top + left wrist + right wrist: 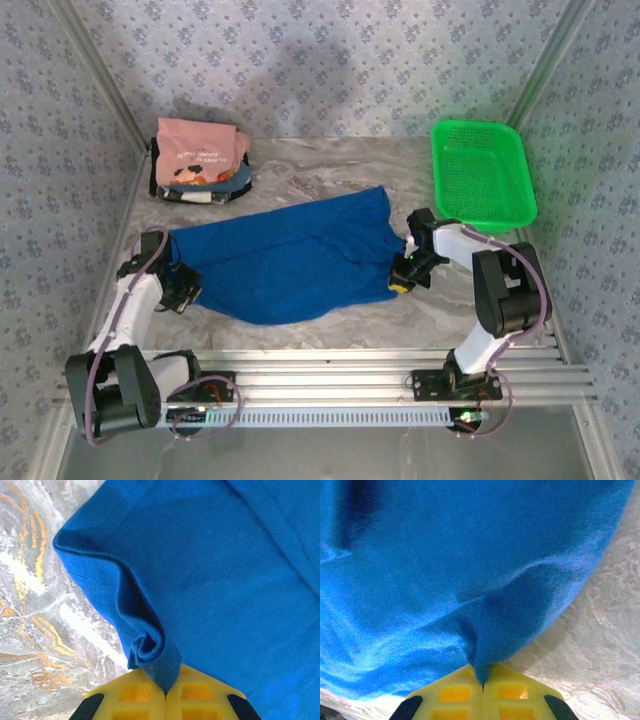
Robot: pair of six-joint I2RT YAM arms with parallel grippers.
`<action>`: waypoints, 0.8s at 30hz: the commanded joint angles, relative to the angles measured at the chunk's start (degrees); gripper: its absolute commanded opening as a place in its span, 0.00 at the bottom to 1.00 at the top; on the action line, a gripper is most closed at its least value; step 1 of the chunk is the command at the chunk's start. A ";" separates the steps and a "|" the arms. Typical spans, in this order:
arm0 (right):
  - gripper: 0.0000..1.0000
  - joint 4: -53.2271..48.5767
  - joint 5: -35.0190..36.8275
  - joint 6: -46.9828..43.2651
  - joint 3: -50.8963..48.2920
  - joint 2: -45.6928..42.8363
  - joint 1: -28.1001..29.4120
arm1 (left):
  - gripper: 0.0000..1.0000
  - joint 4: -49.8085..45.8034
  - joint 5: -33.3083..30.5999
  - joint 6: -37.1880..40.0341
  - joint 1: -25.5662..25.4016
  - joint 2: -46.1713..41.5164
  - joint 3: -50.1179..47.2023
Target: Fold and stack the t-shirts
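Note:
The royal-blue t-shirt's near corner point(388, 296) is in my right gripper and the t-shirt's far edge point(366, 196) lies clear, so I keep folding outward until the corner gets to that edge.
A royal-blue t-shirt point(290, 255) lies spread across the middle of the marble table, its print hidden. My left gripper point(186, 288) is shut on its left edge; in the left wrist view a rolled fold of blue cloth point(150, 650) is pinched between the yellow fingers point(135, 697). My right gripper point(402, 274) is shut on the shirt's right edge, where the blue cloth point(485, 645) runs down between the yellow fingers point(512, 695). A pile of folded tees, topped by a salmon-pink one with white lettering point(200, 150), sits at the back left, with darker ones point(205, 190) beneath.
A green plastic mesh basket point(482, 170) stands at the back right, just behind the right arm. Patterned walls close the table on the left, back and right. An aluminium rail point(380, 370) runs along the near edge. Bare marble point(330, 165) shows between pile and basket.

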 commanded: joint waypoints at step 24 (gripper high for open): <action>0.00 -10.40 -11.79 0.16 30.04 7.01 2.48 | 0.00 -0.04 -0.34 4.04 -0.23 2.05 11.92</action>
